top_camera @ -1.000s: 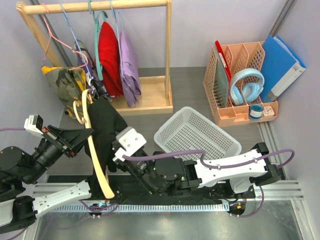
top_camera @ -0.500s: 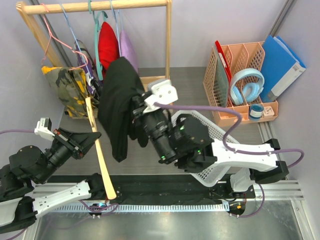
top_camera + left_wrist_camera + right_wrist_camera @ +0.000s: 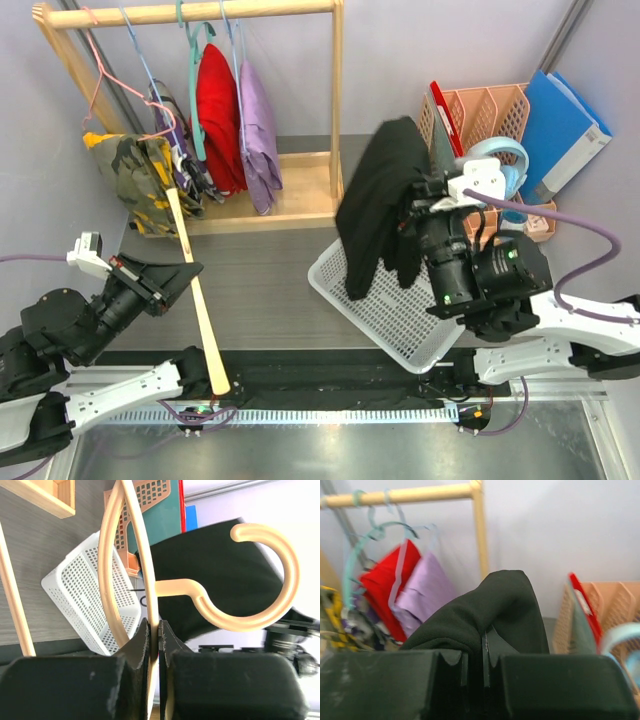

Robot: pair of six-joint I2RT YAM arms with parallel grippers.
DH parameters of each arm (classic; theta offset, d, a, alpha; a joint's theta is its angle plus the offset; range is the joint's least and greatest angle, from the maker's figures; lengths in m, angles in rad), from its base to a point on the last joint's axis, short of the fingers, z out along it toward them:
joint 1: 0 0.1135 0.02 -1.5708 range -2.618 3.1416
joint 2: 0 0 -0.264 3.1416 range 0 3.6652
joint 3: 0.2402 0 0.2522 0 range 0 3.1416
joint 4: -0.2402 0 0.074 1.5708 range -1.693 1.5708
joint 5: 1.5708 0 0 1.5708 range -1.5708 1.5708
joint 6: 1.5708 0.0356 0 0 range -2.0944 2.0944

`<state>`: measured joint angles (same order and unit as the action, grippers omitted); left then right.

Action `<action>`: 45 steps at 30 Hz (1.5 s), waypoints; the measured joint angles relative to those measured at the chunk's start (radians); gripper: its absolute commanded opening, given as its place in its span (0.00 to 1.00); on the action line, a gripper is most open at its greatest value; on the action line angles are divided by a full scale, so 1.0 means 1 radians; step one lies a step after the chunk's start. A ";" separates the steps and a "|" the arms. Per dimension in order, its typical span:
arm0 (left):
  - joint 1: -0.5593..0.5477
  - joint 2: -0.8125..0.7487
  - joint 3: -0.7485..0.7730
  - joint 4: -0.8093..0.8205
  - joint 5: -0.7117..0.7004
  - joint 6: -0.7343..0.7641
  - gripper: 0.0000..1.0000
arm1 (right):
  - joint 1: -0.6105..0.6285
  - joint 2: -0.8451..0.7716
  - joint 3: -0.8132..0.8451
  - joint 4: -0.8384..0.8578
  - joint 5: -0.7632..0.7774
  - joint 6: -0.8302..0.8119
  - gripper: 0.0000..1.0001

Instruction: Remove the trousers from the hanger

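Note:
The black trousers (image 3: 375,205) hang free of the hanger, above the empty white basket (image 3: 398,325), so I should keep lowering them with my right gripper until they rest inside.
The black trousers (image 3: 375,205) hang free of the hanger, draped from my right gripper (image 3: 418,205), which is shut on them and holds them above the white basket (image 3: 385,305). In the right wrist view the black fabric (image 3: 490,610) folds over the closed jaws of the gripper (image 3: 483,647). The cream hanger (image 3: 197,300) is bare, held at the left by my left gripper (image 3: 185,272). In the left wrist view the gripper (image 3: 158,630) is shut on the hanger's arm (image 3: 145,560), with its hook (image 3: 265,575) to the right.
A wooden clothes rail (image 3: 200,12) at the back left holds a red garment (image 3: 218,115), a purple garment (image 3: 257,130) and thin wire hangers. A peach organiser (image 3: 480,170) with headphones and blue folders (image 3: 560,130) stands at the back right.
My right gripper has carried the trousers off the hanger, from the left over to the right above the basket. The left gripper still holds the hanger, now bare.

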<state>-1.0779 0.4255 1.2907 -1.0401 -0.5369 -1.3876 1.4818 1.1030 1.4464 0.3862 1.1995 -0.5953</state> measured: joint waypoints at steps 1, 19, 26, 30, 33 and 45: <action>0.000 0.002 0.000 0.006 0.004 0.009 0.00 | -0.006 -0.036 -0.049 0.003 0.024 -0.006 0.01; 0.000 0.044 0.044 0.069 0.072 0.116 0.00 | -0.039 -0.478 -0.454 -0.653 0.307 0.497 0.01; 0.000 0.055 0.065 0.107 0.119 0.146 0.00 | -0.044 -0.347 -0.567 -0.905 0.231 0.864 0.01; 0.000 0.077 0.080 0.127 0.146 0.163 0.00 | -0.111 -0.156 -0.643 -0.899 0.102 0.984 0.01; 0.000 0.089 0.080 0.137 0.161 0.167 0.00 | -0.194 -0.017 -0.674 -0.822 -0.014 1.015 0.01; 0.000 0.114 0.080 0.181 0.196 0.167 0.00 | -0.313 0.239 -0.575 -0.722 -0.320 1.064 0.70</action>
<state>-1.0775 0.5392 1.3712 -0.8589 -0.3408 -1.2209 1.1690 1.3422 0.8719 -0.3355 0.8799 0.4686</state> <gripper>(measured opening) 0.035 0.554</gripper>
